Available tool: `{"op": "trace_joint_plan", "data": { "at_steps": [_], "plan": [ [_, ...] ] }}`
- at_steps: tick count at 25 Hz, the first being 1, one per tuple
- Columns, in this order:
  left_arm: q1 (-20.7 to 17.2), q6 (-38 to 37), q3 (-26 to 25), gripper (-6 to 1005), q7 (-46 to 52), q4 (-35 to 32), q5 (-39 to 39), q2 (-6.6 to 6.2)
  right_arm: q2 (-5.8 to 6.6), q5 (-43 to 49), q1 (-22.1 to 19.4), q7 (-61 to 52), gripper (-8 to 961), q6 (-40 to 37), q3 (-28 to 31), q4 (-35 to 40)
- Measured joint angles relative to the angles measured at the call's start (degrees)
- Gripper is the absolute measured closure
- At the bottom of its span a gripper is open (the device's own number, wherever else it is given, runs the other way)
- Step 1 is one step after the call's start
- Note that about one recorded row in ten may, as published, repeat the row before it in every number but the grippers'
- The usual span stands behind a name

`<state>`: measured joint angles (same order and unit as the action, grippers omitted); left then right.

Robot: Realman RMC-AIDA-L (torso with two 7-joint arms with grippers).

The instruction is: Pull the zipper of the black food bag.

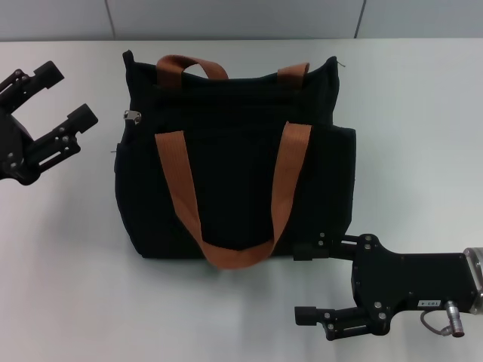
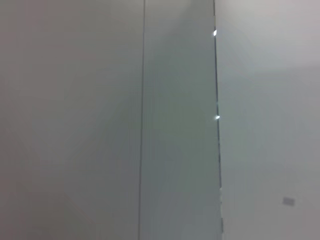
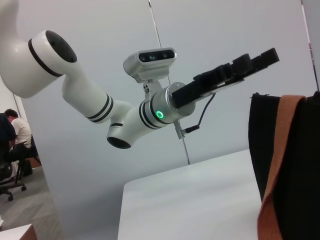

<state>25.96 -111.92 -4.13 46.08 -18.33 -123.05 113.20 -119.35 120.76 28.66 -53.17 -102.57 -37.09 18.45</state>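
Next, I lower my left gripper, which is high beside the zipper pull [image 1: 133, 117], and clamp the bag's edge there [image 1: 123, 139] with it before my right gripper reaches over.
The black food bag [image 1: 234, 158] stands upright on the white table [image 1: 68, 264] with two rust-brown strap handles [image 1: 181, 192]. Its small silver zipper pull [image 1: 133, 115] sits at the bag's upper left edge. My left gripper [image 1: 66, 94] is open and empty, left of the bag and level with the zipper, a short gap away. It also shows in the right wrist view [image 3: 245, 67]. My right gripper [image 1: 306, 283] is open and empty at the bag's lower right corner, its upper finger [image 1: 321, 247] close to the bag's bottom edge. The bag's edge and a strap show in the right wrist view [image 3: 287, 165].
A grey panelled wall [image 1: 241, 19] runs behind the table's far edge. The left wrist view shows only wall panels [image 2: 100, 120]. A seated person [image 3: 15, 140] is far off in the right wrist view.
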Motion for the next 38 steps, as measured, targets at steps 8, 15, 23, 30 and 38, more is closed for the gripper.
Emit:
{"op": "trace_joint_plan", "data": {
  "at_steps": [8,15,23,30,38],
  "plan": [
    [1.1,-3.2,7.9,256,0.6,0.1,0.6,0.92,-0.03,0.0,0.1,0.0,113,0.0,0.2,0.0],
    [1.6,-3.0,12.0,260,0.6,-0.3,0.8,1.77,-0.07,0.0,0.5,-0.2,113,0.0,0.2,0.0],
    [-0.7,-1.0,8.3,264,0.9,-0.4,4.8,-0.21,-0.09,0.0,0.4,-0.2,114,0.0,0.3,0.0],
    [-0.7,5.5,11.7,267,3.5,-4.4,3.2,-1.07,-0.10,0.0,0.0,-0.3,114,0.0,0.3,0.0],
    [1.1,14.6,17.3,271,3.6,-6.0,3.1,-0.40,-0.01,0.0,0.0,-0.4,113,0.0,0.3,0.0]
  ]
}}
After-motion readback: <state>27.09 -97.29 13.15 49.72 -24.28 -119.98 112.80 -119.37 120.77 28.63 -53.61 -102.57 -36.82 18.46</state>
